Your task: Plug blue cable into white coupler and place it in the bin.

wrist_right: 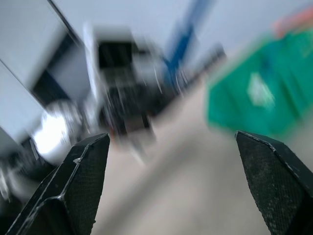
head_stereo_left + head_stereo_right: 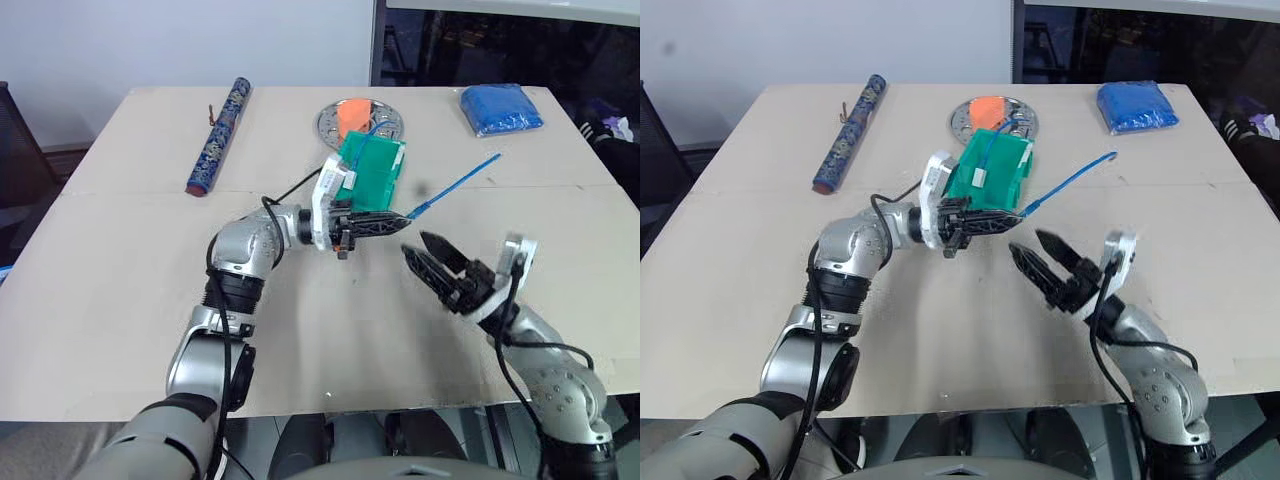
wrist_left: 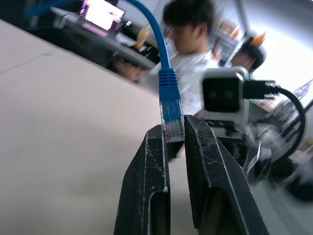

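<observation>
Next, I take the cable (image 2: pixel 424 207) behind the plug with my right gripper, because my left gripper is pinching the blue cable's clear plug (image 3: pixel 172 119). This will free my left gripper for the coupler.
My left gripper (image 2: pixel 403 217) is shut on the clear plug of the blue cable (image 2: pixel 455 185) and holds it above the table. The cable runs up and to the right, and its far end hangs free. The left wrist view shows the plug (image 3: pixel 171 115) pinched between the two black fingertips (image 3: pixel 157 142). My right gripper (image 2: pixel 416 245) is open and empty, just below and right of the left one, pointing toward it. The green bin (image 2: pixel 378 172) stands behind the left gripper. A small white patch (image 2: pixel 980 175) shows on the bin; I cannot tell whether it is the white coupler.
A silver plate (image 2: pixel 385 122) with an orange piece sits behind the bin. A patterned roll (image 2: pixel 218 137) lies at the back left and a folded blue cloth (image 2: pixel 500 108) at the back right. A person (image 3: pixel 193 34) shows beyond the table in the left wrist view.
</observation>
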Tool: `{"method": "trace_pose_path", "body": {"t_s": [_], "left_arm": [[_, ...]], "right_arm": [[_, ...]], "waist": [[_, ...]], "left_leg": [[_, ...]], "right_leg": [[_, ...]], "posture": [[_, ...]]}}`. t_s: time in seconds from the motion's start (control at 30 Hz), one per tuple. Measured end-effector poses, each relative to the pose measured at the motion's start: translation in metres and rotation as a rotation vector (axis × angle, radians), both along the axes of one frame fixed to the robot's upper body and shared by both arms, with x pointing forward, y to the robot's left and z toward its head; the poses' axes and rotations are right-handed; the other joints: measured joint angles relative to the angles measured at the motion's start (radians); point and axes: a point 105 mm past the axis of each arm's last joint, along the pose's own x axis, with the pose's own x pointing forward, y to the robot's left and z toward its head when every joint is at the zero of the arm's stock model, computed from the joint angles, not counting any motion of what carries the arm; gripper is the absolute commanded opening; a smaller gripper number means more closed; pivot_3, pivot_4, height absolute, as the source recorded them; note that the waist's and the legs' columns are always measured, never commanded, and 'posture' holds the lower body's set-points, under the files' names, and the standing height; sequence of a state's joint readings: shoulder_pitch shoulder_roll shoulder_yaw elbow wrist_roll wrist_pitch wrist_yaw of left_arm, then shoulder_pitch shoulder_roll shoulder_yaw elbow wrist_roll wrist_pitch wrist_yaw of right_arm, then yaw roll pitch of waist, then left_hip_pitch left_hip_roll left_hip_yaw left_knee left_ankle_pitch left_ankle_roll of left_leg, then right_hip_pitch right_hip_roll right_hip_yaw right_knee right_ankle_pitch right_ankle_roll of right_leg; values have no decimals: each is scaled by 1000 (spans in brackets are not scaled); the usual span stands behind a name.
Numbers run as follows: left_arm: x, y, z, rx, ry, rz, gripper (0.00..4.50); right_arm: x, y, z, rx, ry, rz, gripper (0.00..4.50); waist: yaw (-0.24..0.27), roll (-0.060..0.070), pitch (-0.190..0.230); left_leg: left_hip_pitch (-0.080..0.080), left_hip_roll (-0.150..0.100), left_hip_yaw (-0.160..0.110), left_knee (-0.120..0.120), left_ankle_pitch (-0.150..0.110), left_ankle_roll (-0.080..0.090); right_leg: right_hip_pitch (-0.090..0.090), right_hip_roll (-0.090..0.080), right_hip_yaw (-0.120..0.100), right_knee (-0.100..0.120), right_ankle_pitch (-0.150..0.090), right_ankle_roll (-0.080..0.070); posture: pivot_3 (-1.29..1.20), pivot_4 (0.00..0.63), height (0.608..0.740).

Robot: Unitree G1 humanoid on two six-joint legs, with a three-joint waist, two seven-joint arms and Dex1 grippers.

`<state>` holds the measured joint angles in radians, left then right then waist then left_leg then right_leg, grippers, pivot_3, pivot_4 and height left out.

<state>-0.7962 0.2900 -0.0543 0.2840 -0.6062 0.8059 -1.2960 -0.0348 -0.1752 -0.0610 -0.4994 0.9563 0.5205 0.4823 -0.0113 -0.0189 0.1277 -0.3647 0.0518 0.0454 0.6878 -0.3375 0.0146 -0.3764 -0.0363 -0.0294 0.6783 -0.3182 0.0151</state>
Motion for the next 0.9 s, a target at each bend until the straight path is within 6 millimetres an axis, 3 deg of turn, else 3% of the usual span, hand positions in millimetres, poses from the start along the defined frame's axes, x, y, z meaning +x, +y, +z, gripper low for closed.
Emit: {"method": "trace_pose_path", "body": {"t_s": [0.1, 0.23, 0.37, 0.5, 0.53, 0.9], "left_arm": [[-2, 4, 3, -17, 41, -10, 24], [-5, 4, 5, -27, 58, -29, 24], [-9, 12, 6, -24, 75, -55, 0], [-11, 15, 7, -31, 86, -78, 0], [-12, 15, 8, -35, 89, -84, 0], [-13, 17, 5, -36, 121, -85, 0]], "right_arm": [[4, 2, 15, 91, 2, 11, 4051], [4, 2, 20, 120, 1, 32, 4051], [2, 3, 20, 115, 2, 52, 2336], [1, 5, 20, 110, 3, 70, 286], [1, 5, 20, 109, 3, 73, 30], [0, 9, 19, 100, 9, 93, 30]], "waist": [[0, 0, 0], [-1, 0, 0], [-4, 0, 0], [-3, 0, 0], [-3, 0, 0], [-3, 0, 0]], "left_leg": [[-1, -3, -2, 0, 0, 0], [-1, -5, -4, 0, 0, 0], [-1, -6, -9, -1, 0, 0], [-1, -7, -12, -1, 0, 0], [-1, -8, -13, -1, 0, 0], [-1, -13, -25, -1, 0, 0]], "right_leg": [[0, 0, 2, 0, 0, 0], [0, -1, 2, 0, 0, 0], [0, 1, 3, 0, 0, 0], [0, 1, 3, 0, 0, 0], [0, 1, 3, 0, 0, 0], [0, -1, 4, 0, 0, 0]], "posture": [[0, 150, 740], [0, 150, 740], [0, 150, 740], [0, 150, 740], [0, 150, 740], [0, 150, 740]]}}
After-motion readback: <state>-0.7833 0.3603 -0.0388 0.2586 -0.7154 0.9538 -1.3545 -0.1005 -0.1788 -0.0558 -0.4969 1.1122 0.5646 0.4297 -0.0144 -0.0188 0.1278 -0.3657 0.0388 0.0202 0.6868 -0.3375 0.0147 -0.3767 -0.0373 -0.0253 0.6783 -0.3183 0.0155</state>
